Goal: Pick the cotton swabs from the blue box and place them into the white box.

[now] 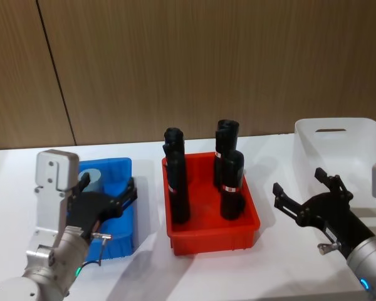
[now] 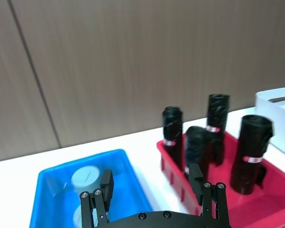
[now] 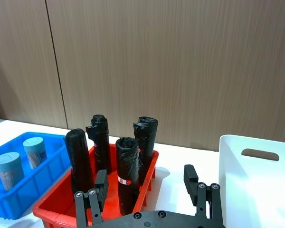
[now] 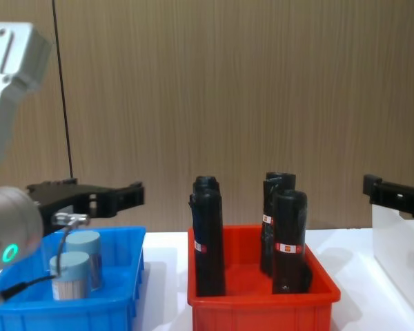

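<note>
My gripper will lift the pale blue cap (image 4: 70, 265) with the whole jar hanging from it, still closed, because the cap sits level and flush on the jar (image 4: 70, 288).
Two cotton swabs jars (image 3: 8, 170) (image 3: 34, 151) with pale blue caps stand in the blue box (image 3: 19, 204) at the table's left. My left gripper (image 1: 109, 191) hovers open just above the blue box (image 1: 120, 166). In the left wrist view one jar (image 2: 87, 178) stands just beyond the left gripper (image 2: 152, 187), toward its left finger. From the chest the jars (image 4: 83, 252) stand below the left gripper (image 4: 90, 194). My right gripper (image 1: 297, 180) is open and empty, between the red bin and the white box (image 1: 363, 135).
A red bin (image 1: 213, 235) in the middle holds several tall black cylinders (image 1: 177, 182) with red-white labels, rising well above its rim. A brown panelled wall stands behind the table. Bare white tabletop lies in front of the bins.
</note>
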Tool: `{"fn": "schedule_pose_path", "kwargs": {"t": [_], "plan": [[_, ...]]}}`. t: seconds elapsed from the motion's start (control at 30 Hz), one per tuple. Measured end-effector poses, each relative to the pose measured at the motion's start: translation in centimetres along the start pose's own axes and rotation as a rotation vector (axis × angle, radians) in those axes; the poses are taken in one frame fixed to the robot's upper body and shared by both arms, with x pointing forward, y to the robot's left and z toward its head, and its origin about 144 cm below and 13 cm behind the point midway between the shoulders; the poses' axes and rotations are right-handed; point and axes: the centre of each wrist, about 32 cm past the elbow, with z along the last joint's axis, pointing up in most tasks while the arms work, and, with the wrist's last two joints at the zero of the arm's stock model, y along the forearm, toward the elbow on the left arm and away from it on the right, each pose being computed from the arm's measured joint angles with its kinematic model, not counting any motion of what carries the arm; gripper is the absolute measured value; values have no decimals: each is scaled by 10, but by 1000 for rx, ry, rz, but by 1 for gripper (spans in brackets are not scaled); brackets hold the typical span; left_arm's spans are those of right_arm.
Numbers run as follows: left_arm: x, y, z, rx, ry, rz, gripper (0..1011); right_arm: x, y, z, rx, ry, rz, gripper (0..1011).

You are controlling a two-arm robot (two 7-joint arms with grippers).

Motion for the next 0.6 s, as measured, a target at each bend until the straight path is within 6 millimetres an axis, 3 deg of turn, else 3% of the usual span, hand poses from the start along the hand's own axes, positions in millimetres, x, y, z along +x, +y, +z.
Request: {"fn": "schedule_pose_path", "kwargs": {"t": [0.4,0.6], "plan": [[23,-3,-1,65,24,66,1004,0,0,0,0,0,0,1002],[40,-15,-2,111,27,84,1004,0,0,0,0,0,0,1002]]}}
